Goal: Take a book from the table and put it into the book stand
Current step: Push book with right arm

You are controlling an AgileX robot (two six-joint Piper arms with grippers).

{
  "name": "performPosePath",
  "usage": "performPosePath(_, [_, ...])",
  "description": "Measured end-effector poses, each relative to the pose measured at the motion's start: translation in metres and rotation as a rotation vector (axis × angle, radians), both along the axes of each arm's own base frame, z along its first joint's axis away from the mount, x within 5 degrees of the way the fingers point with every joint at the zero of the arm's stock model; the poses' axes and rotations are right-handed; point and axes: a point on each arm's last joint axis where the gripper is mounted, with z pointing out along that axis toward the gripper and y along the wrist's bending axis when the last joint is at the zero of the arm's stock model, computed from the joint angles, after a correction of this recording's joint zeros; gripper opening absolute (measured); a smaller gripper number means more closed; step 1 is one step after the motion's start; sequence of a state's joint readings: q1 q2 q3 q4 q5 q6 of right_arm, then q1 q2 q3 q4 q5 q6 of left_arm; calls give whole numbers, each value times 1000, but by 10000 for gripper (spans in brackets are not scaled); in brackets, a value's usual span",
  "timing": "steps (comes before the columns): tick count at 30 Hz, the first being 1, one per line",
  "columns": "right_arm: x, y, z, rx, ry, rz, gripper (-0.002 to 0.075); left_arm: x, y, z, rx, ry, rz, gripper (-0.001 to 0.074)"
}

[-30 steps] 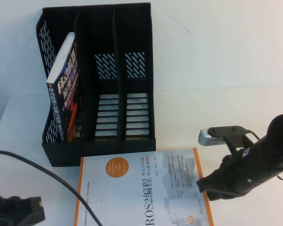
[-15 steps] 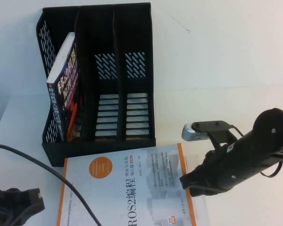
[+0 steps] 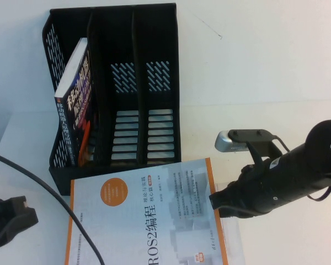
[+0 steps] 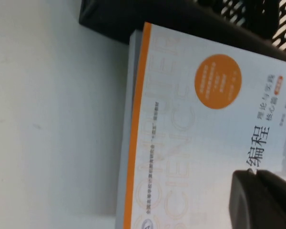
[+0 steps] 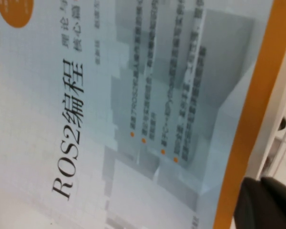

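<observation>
My left gripper should lift the opposite orange edge (image 3: pixel 69 237) after I lower the pale blue book flat, because the book slants up at my right gripper's orange edge (image 3: pixel 211 176).
A pale blue book with an orange border (image 3: pixel 149 215) is raised off the white table at my right gripper, its far edge against the front of the black three-slot book stand (image 3: pixel 116 11). A dark book (image 3: pixel 74 105) leans in the stand's left slot. My right gripper (image 3: pixel 216 203) is shut and sits against the book's right orange edge, as the right wrist view shows (image 5: pixel 260 181) beside the book (image 5: pixel 133 119). My left gripper (image 3: pixel 22 212) is shut, well above the book's left side. The left wrist view shows the left gripper (image 4: pixel 253 172), the book cover (image 4: pixel 190 143) and the stand (image 4: pixel 181 19).
A black cable (image 3: pixel 55 210) runs from the left edge across the table and over the book's near left corner. The stand's middle and right slots hold nothing. Bare white table lies to the right of the stand and behind my right arm.
The pale blue book has moved left, with my right gripper moving left against its right edge. Its far edge now lies closer to the stand. My left gripper has shifted slightly left and up.
</observation>
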State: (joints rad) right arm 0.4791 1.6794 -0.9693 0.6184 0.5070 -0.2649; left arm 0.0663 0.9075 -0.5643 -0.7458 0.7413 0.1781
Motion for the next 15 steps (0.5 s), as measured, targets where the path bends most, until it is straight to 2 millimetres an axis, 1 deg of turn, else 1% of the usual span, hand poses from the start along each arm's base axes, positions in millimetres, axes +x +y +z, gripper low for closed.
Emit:
performPosePath(3, [0,0,3,-2,-9,6,8,-1,5,4,-36,-6,-26,-3])
performPosePath(8, [2,1,-15,-35,41,18,8,1,4,6,-121,-16,-69,-3])
performPosePath(12, [3,0,-23,-58,59,29,8,7,3,-1,-142,20,-106,-3])
performPosePath(15, [2,0,-24,-66,69,40,8,13,4,-7,-147,56,-116,-3])
